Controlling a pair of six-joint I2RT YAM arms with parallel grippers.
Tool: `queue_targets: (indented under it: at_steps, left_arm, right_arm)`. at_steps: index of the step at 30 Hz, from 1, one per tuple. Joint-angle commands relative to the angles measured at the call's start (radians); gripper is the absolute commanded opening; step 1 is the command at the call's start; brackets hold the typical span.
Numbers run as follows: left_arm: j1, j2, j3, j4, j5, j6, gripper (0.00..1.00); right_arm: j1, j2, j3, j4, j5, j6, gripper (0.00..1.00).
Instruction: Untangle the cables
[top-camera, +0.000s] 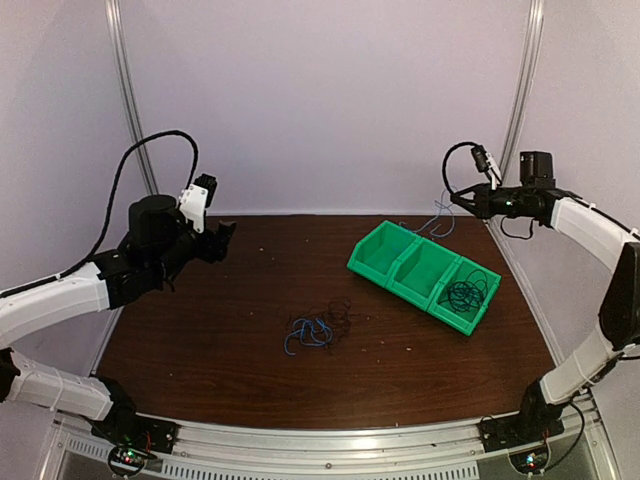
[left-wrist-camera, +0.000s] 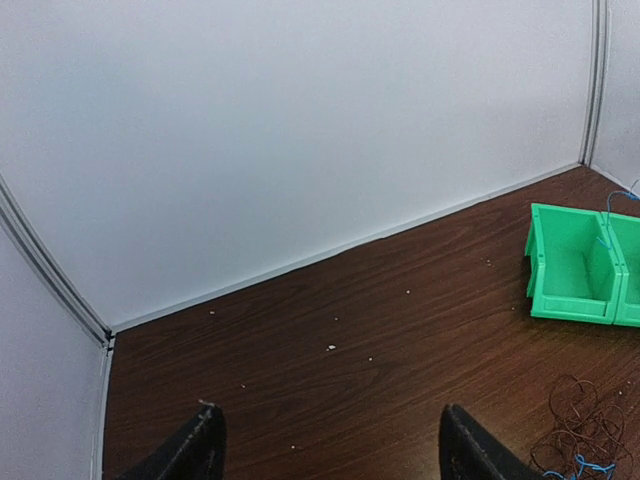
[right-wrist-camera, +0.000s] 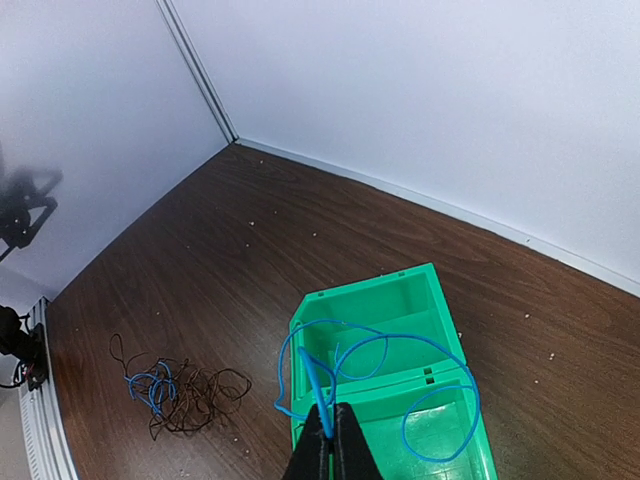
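The blue cable in my right gripper (top-camera: 439, 217) hangs clear of the tangle above the green bins. Next, I let it down into the empty middle bin (top-camera: 422, 269).
A tangle of thin blue and dark cables (top-camera: 318, 325) lies on the brown table, near the middle. It also shows in the right wrist view (right-wrist-camera: 175, 390) and at the left wrist view's lower right corner (left-wrist-camera: 580, 425). My right gripper (top-camera: 455, 197) is raised over the far right of the table. In its own view the right gripper (right-wrist-camera: 333, 412) is shut on a blue cable (right-wrist-camera: 311, 376), whose loops hang above the green bins (right-wrist-camera: 365, 292). My left gripper (top-camera: 222, 240) is raised at the far left, open and empty (left-wrist-camera: 330, 440).
Three joined green bins (top-camera: 425, 272) stand at the right; the nearest one holds a coil of black cable (top-camera: 468, 292). The left wrist view shows the end bin (left-wrist-camera: 570, 265). White walls close the back and sides. Small white crumbs dot the table.
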Motion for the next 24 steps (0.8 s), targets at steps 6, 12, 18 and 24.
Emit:
queue_targets:
  at_steps: [6, 12, 18, 24]
  left_arm:
    - [0.000, -0.001, 0.003, 0.049, 0.004, -0.009, 0.74]
    - [0.000, -0.008, 0.003, 0.049, 0.005, -0.010, 0.74]
    - [0.000, -0.010, 0.003, 0.046, 0.007, -0.009, 0.74]
    - [0.000, -0.015, -0.003, 0.046, 0.004, -0.007, 0.74]
  right_arm:
    - [-0.021, -0.098, 0.024, 0.012, -0.030, 0.003, 0.00]
    - [-0.051, -0.101, -0.001, 0.000, -0.038, -0.009, 0.00]
    - [-0.060, -0.103, -0.042, -0.012, -0.046, -0.033, 0.00]
    - [-0.060, -0.067, -0.081, -0.012, -0.055, -0.053, 0.00]
